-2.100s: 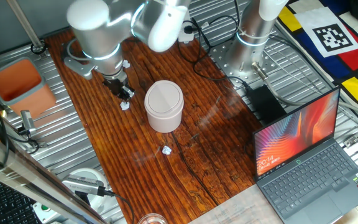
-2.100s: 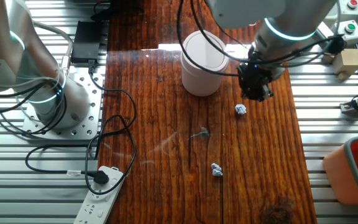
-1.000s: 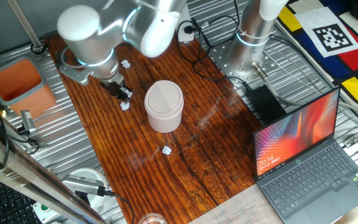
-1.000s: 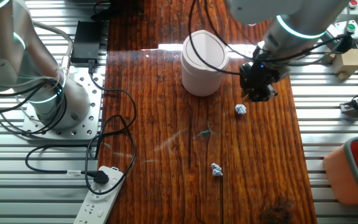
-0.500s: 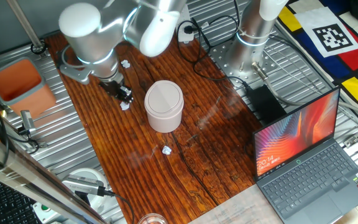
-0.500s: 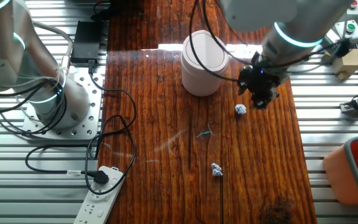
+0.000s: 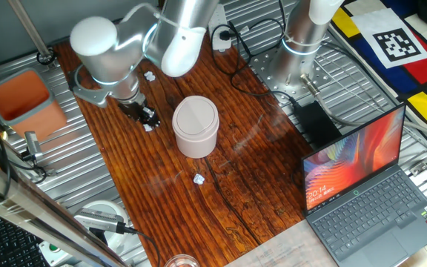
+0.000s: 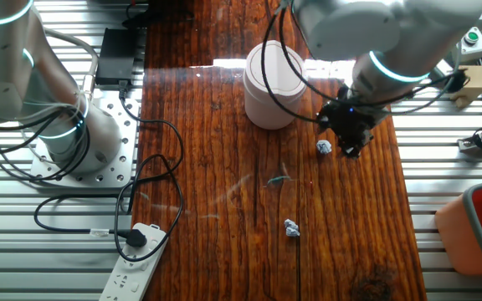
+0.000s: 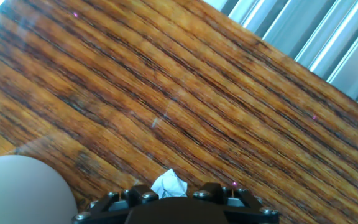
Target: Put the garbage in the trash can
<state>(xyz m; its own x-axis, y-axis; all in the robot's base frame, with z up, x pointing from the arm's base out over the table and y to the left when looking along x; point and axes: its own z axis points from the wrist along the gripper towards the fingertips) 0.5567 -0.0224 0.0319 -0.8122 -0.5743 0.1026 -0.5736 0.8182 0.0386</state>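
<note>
I expect the flap (image 7: 196, 115) to tip inward when I push the paper wad into the bin, because a round seam (image 7: 196, 133) sets it inside the lid's rim.
A small white paper wad (image 9: 169, 184) lies on the wooden table between my two fingers in the hand view. My gripper (image 9: 174, 195) is open, low over the table, with the jaws standing apart on either side of the wad. The same wad (image 8: 325, 147) shows just beside my gripper (image 8: 350, 140) in other fixed view 2, and my gripper (image 7: 146, 116) is right of the bin (image 7: 196, 124) there. The pale pink bin (image 8: 274, 82) stands upright with its flap lid closed. A second wad (image 7: 198, 178) lies in front of the bin, and a third wad (image 7: 150, 75) lies behind my arm.
An orange-red tub (image 7: 22, 100) sits off the table's left side. A laptop (image 7: 365, 185) is open at the right. Another robot base (image 8: 65, 125) with cables and a power strip (image 8: 136, 263) stands beside the wooden table. The bin's side (image 9: 17, 190) is close by my hand.
My gripper has shifted slightly away from the bin and down toward the wad beside it. The wads and the bin have not moved.
</note>
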